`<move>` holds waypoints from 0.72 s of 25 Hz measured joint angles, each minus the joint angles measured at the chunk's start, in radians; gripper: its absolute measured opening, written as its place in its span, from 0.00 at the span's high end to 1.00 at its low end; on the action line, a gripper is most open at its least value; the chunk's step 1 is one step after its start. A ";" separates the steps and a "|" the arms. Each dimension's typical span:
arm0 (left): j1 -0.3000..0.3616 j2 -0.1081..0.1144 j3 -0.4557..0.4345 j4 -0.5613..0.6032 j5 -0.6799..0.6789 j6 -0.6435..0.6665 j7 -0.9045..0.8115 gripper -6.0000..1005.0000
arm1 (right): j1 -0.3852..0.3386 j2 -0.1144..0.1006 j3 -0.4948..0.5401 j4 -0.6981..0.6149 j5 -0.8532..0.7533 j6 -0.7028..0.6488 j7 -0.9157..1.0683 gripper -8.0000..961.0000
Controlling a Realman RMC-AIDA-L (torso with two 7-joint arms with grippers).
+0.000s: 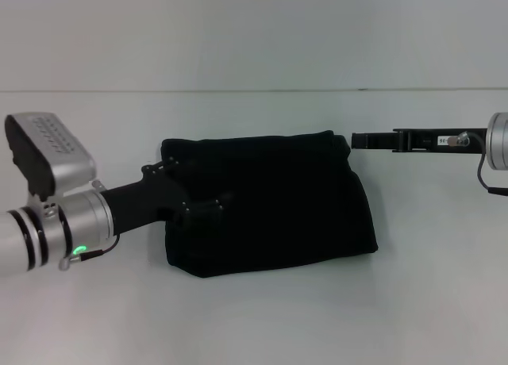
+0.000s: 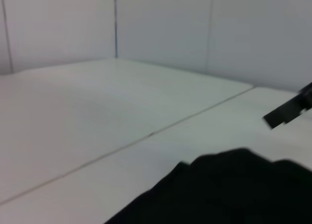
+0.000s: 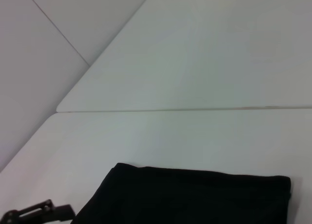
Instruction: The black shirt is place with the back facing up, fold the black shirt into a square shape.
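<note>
My left gripper needs to stay over the opposite side (image 1: 202,184) while my right gripper tucks the bulge in, because the black shirt's far corner (image 1: 341,145) bulges beside my right gripper.
The black shirt (image 1: 278,202) lies folded into a thick, roughly rectangular bundle in the middle of the white table (image 1: 254,317). Over the bundle's left part is my left gripper (image 1: 194,184), its fingers spread open just above or on the cloth, with nothing held. My right gripper (image 1: 355,140) is stretched in from the right, its tip beside the shirt's far right corner and holding nothing. The left wrist view shows the shirt's edge (image 2: 229,190) and the right gripper's tip (image 2: 287,112). In the right wrist view are the shirt (image 3: 195,197) and part of the left gripper (image 3: 34,215).
A seam line (image 1: 254,90) crosses the white tabletop behind the shirt. Pale wall panels (image 2: 161,24) stand beyond the table. Bare table surface lies in front of, behind and to both sides of the bundle.
</note>
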 joint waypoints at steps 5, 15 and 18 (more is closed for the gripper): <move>0.008 0.000 -0.002 -0.020 -0.001 -0.040 0.028 0.10 | 0.001 0.002 0.000 0.000 -0.001 0.003 -0.001 0.41; 0.040 -0.004 0.000 -0.032 0.005 -0.068 0.046 0.10 | 0.003 0.000 0.001 0.000 -0.001 0.014 -0.010 0.41; 0.045 -0.004 0.000 -0.037 0.005 -0.063 0.053 0.09 | 0.006 0.001 -0.002 0.000 -0.002 0.014 -0.013 0.41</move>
